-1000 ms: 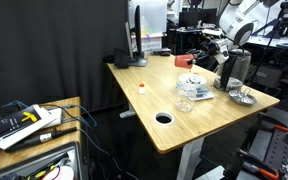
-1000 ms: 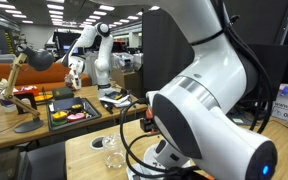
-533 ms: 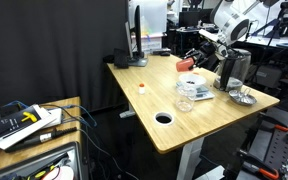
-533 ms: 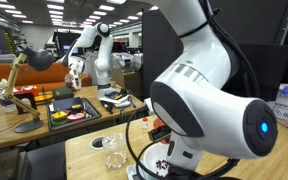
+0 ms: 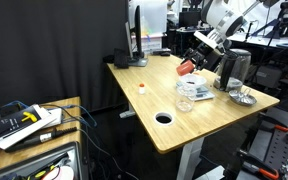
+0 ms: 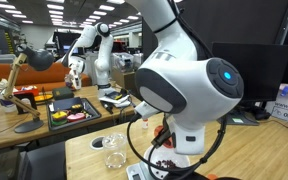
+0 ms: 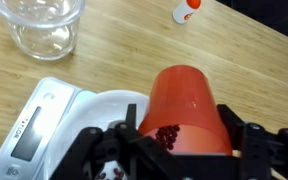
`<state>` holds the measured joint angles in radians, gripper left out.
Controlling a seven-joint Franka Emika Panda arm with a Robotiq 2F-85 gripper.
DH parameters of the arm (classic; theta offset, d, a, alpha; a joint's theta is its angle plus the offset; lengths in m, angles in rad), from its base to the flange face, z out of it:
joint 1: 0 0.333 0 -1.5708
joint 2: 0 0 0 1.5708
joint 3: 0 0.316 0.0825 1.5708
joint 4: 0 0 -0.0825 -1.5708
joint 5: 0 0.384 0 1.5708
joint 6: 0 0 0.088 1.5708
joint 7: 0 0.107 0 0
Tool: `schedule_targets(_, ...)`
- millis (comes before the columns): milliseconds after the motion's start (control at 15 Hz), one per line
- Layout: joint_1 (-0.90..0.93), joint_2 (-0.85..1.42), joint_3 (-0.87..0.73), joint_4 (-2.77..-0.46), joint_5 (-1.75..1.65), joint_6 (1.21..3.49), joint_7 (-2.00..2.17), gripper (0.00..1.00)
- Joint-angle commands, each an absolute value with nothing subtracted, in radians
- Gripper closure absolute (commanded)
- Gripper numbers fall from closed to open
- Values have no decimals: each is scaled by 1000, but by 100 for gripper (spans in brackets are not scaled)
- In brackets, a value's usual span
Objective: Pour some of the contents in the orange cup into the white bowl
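Next, my gripper turns the orange cup upright before it puts the cup down by the glass container, because there are dark beads in the white bowl and more at the orange cup's edge [image 7: 167, 137].
My gripper [image 7: 174, 140] is shut on the orange cup [image 7: 184, 100], which is tipped far over with its mouth toward the camera. Small dark red beads lie at its lower lip. The white bowl [image 7: 109, 102] sits just under the cup on a white scale [image 7: 39, 120], and a few dark beads show in the bowl at the lower left. In an exterior view the tilted cup [image 5: 187, 67] hangs above the bowl [image 5: 194, 83] at the far side of the wooden table [image 5: 154, 95]. In the exterior view from behind, the arm [image 6: 179, 85] partly hides the cup and bowl.
A clear glass container [image 7: 44, 25] stands beside the scale, also in an exterior view [image 5: 185, 101]. A small orange-and-white object [image 5: 141, 88] lies on the table. A metal dish [image 5: 243, 97] and a dark jug [image 5: 233, 68] stand by the table's edge. A cable hole [image 5: 164, 118] is near the front.
The arm has swung and rotated its wrist; the cup has tipped back toward upright over the bowl, a little lower than before.
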<state>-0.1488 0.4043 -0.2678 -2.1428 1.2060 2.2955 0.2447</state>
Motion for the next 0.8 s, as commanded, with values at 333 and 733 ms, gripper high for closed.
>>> schedule_targets(333, -67, 302, -181, -2265, 1252, 2727, -27, 46)
schedule_targets(733, 23, 313, -106, -2257, 1310, 2906, -128, 46)
